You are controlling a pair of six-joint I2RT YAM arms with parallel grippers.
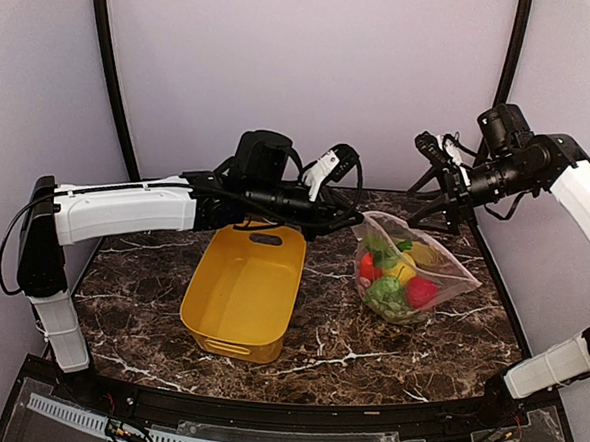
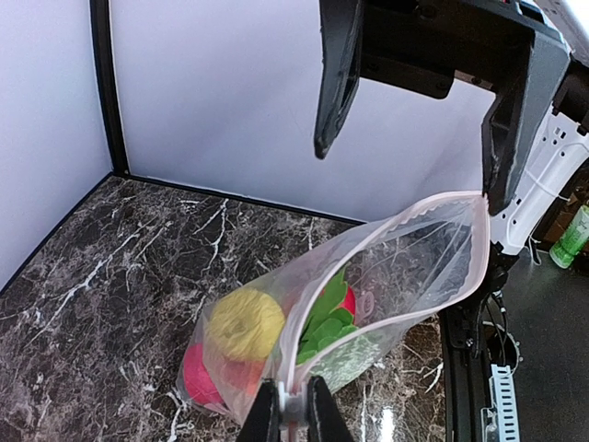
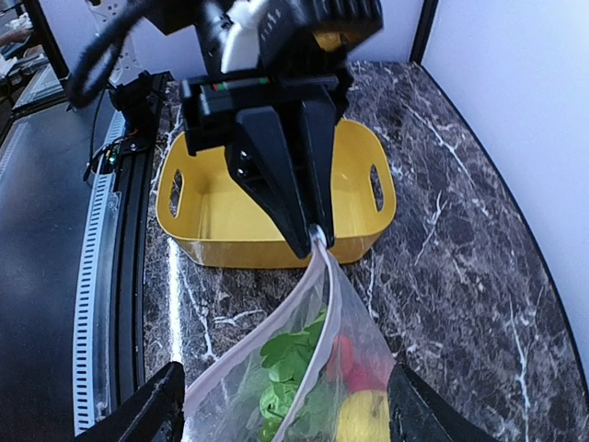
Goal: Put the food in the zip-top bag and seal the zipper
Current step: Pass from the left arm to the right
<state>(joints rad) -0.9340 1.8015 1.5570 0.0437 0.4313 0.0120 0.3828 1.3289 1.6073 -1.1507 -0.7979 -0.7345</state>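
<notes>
My left gripper's fingers cover the white slider. My right gripper should pinch the zipper next to it while my left gripper takes a new hold on the zipper's end.
The zip-top bag lies right of centre with its mouth open. It holds the food: a yellow lemon, red fruits and green pieces. My left gripper is shut on one end of the pinkish zipper and reaches across from the left in the top view. My right gripper is wide open and straddles the bag's other end. In the left wrist view, one of its fingers is at the mouth's far corner.
A yellow plastic tub stands left of the bag, under my left arm, and also shows in the right wrist view. The table's black rails run along the near edge. Pale walls close in the back and sides.
</notes>
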